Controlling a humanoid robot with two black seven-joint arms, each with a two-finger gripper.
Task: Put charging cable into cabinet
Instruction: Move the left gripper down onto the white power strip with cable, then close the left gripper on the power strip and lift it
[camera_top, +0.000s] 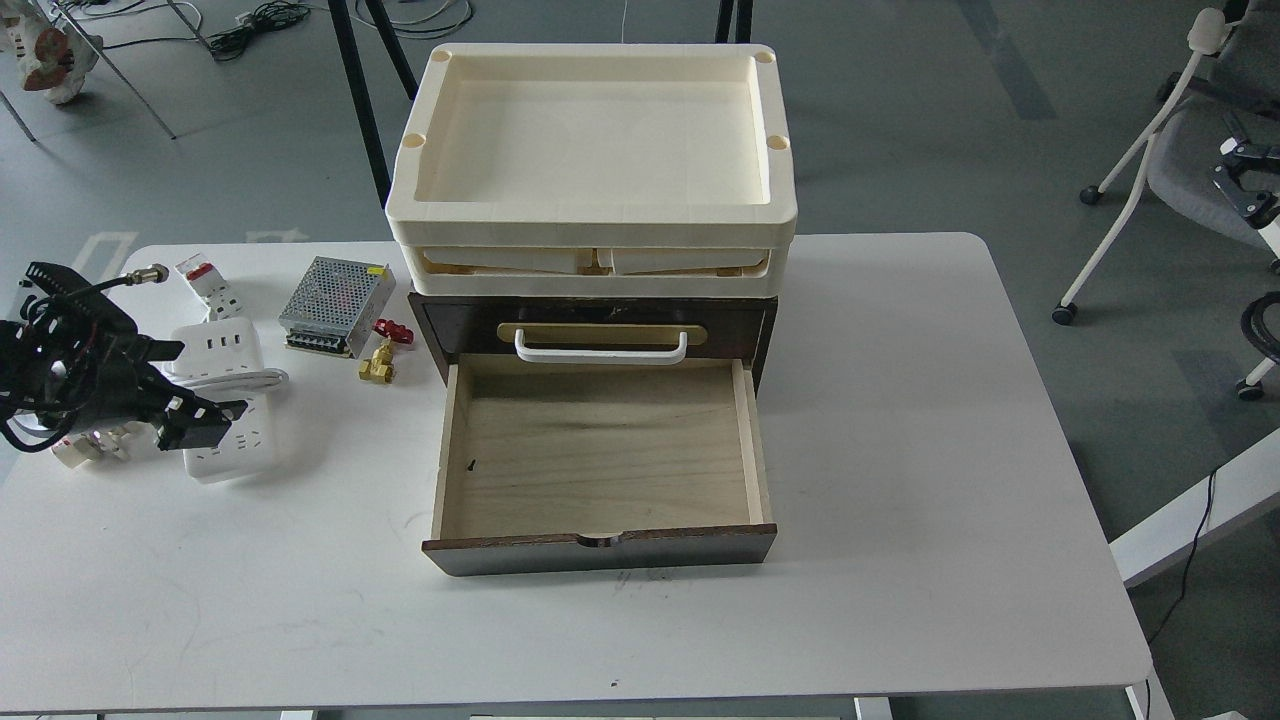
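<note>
The charging cable wraps (250, 380) around the middle of the power strip, so the charging cable and the power strip will move together as one bundle when the robot lifts the charging cable.
The charging cable (232, 447), a white power strip with its cord looped around it, lies flat at the table's left. My left gripper (186, 388) is open and hovers over the strip's left side, one finger near the USB end and the other over the socket holes. It holds nothing. The cabinet (450, 325), dark brown, stands mid-table with its lower drawer (600, 455) pulled out, light wood inside and empty. Its upper drawer is shut and has a white bar handle (600, 352). My right gripper (1240, 180) shows small at the right edge, off the table.
Cream plastic trays (590, 215) are stacked on the cabinet. A perforated metal power-supply box (335, 303), a brass valve with a red knob (382, 355), a white block with a red tab (208, 285) and a small connector (85, 445) lie around the strip. An office chair (1190, 170) stands at right.
</note>
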